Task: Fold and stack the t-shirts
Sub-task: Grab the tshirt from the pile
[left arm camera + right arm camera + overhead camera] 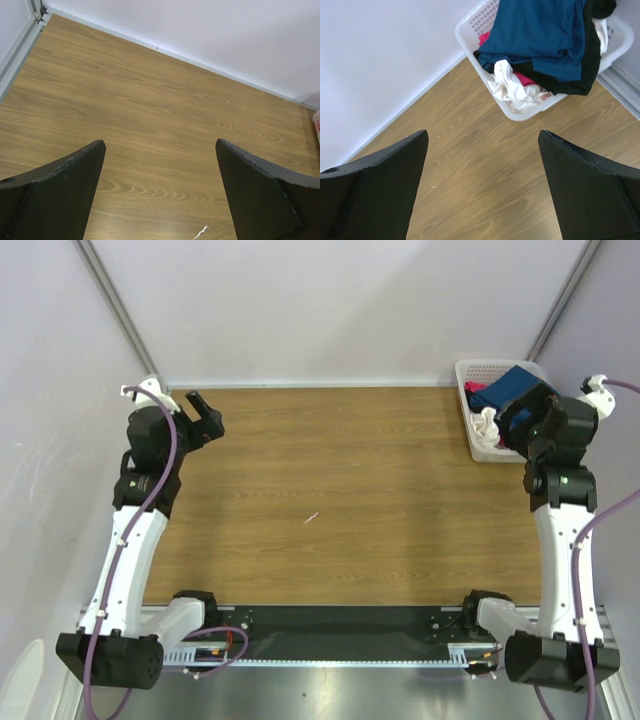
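Observation:
I should reach next with my right gripper open until its fingers are on both sides of the dark blue folds (565,44), because the dark blue t-shirt (506,388) lies uncovered over the black one.
Several t-shirts lie heaped in a white lattice basket (475,375) at the table's far right corner: a dark blue one (540,35) on top, over a black one (590,60), a pink one (525,78) and a cream-white one (512,90). My right gripper (482,145) is open and empty, held above the bare wood just in front of the basket; in the top view (527,412) it partly covers the basket. My left gripper (160,145) is open and empty, raised over the far left of the table (205,420).
The wooden table (330,500) has a small white scratch (311,518) near its middle. White walls close in the back and both sides. Metal rails run along the table's side edges. Both arm bases sit at the near edge.

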`<state>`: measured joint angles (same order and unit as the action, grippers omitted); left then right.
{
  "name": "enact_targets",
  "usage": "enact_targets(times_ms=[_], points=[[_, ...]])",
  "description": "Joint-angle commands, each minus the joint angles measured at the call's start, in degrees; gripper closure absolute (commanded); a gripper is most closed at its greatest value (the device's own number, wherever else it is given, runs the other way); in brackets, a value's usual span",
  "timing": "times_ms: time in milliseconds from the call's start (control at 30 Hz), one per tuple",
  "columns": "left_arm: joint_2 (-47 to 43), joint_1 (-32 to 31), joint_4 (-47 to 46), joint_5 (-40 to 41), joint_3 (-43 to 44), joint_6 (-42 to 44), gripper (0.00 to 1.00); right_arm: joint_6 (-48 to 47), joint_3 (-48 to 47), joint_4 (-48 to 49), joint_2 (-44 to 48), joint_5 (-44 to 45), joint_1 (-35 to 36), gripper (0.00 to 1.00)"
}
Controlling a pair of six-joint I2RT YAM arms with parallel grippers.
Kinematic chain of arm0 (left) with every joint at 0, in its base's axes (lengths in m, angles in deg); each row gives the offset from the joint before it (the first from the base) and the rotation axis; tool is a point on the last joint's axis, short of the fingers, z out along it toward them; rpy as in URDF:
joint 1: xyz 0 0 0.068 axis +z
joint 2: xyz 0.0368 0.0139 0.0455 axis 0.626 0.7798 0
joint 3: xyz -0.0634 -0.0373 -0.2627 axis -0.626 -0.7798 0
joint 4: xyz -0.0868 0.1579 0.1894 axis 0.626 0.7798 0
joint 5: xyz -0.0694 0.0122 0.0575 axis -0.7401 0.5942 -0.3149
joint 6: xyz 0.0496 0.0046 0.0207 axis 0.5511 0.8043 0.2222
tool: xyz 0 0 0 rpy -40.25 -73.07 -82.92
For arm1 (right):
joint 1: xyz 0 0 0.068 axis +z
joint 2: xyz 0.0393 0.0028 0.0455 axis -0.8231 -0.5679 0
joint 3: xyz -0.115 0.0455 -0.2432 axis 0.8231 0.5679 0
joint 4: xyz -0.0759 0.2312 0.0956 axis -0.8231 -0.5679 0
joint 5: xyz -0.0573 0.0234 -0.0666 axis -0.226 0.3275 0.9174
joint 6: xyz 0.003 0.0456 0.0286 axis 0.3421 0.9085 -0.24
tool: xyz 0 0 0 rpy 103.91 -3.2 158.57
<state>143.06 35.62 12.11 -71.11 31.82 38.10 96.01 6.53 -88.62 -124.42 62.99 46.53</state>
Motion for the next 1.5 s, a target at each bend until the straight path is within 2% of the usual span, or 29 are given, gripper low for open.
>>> enact_targets(times_ms=[0,200,333,367,600,733,1033,1333,1400,1467], points=[[-1.43,0.50,-1.98,0.11,-1.16,0.75,0.00,-0.70,-4.20,0.21,-4.01,1.42,-0.10,0.00],[-2.14,0.50,-4.18,-0.16,-3.97,-0.30,0.00,-1.66,-6.92,2.40,-11.22,2.74,-0.36,0.00],[-0.21,0.50,-2.87,-1.03,-3.27,-0.30,0.00,-4.74,-12.89,3.90,-19.30,3.97,-0.98,0.00],[-0.12,0.50,-2.86,-1.21,-3.36,-0.30,0.00,-4.83,-14.30,3.73,-23.67,4.32,-1.50,0.00],[2.60,0.50,-6.81,-6.75,-3.10,-1.09,0.00,-4.13,-31.79,0.83,-44.26,0.63,-8.53,0.04],[3.40,0.50,-7.52,-6.75,-2.48,-2.24,0.00,-0.35,-44.51,-8.37,-54.11,-1.29,-12.66,0.06],[3.84,0.50,-5.59,-5.52,-1.51,-2.41,0.00,-4.12,-41.56,-1.12,-60.80,-6.48,-13.46,0.09],[3.75,0.50,-5.06,-2.88,-2.22,-1.18,0.00,-5.17,-39.10,1.43,-64.85,-4.37,-12.06,0.17],[4.19,0.50,-4.45,-2.80,-0.99,-0.57,0.00,-5.53,-39.71,1.44,-66.42,-3.68,-11.44,0.20],[4.54,0.50,-3.57,-2.53,0.24,-0.30,0.00,-5.53,-41.46,1.18,-67.65,-4.37,-11.09,0.34]])
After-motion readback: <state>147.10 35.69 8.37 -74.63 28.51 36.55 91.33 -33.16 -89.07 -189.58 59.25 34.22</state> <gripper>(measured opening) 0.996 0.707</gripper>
